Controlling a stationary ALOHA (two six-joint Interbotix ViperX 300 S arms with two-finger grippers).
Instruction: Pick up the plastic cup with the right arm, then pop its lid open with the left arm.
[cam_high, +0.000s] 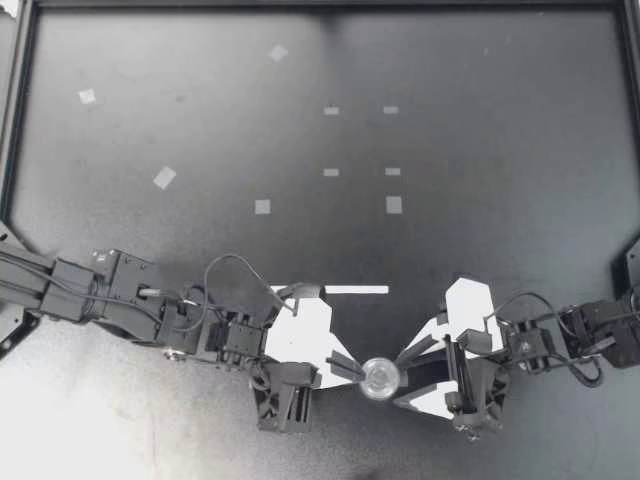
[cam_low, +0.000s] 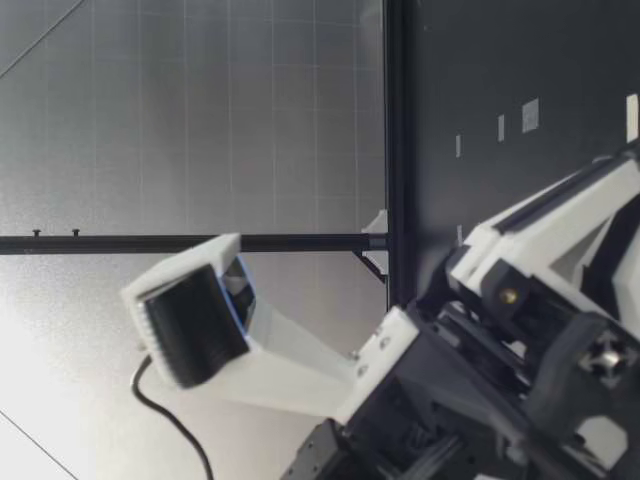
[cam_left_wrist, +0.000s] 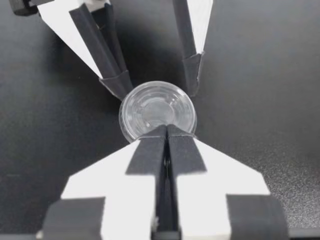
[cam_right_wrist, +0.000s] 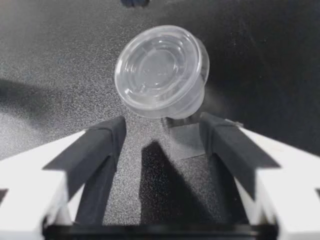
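Observation:
The round lid (cam_right_wrist: 156, 68) will come off in one piece when I pop it open, because it has a rim jutting (cam_right_wrist: 191, 87) past the cup's narrower side.
A small clear plastic cup with a lid (cam_high: 380, 378) sits between my two grippers near the table's front edge. My left gripper (cam_high: 355, 368) is shut, its fingertips close to the cup's near edge (cam_left_wrist: 167, 131). The cup (cam_right_wrist: 160, 70) stands on the table, lid up. My right gripper (cam_high: 402, 375) is open, its fingers on either side just short of the cup (cam_right_wrist: 164, 124). In the left wrist view the cup (cam_left_wrist: 157, 107) lies ahead of the shut fingers, the right gripper (cam_left_wrist: 155, 86) beyond it. The low view shows an arm's wrist camera on its white mount, close up.
Small pale tape marks (cam_high: 331, 172) dot the black table (cam_high: 480, 150), and a white strip (cam_high: 356, 290) lies just behind the grippers. A dark frame (cam_high: 12, 120) borders the table. In the low view a black rail (cam_low: 300, 242) crosses in front of a pale gridded wall.

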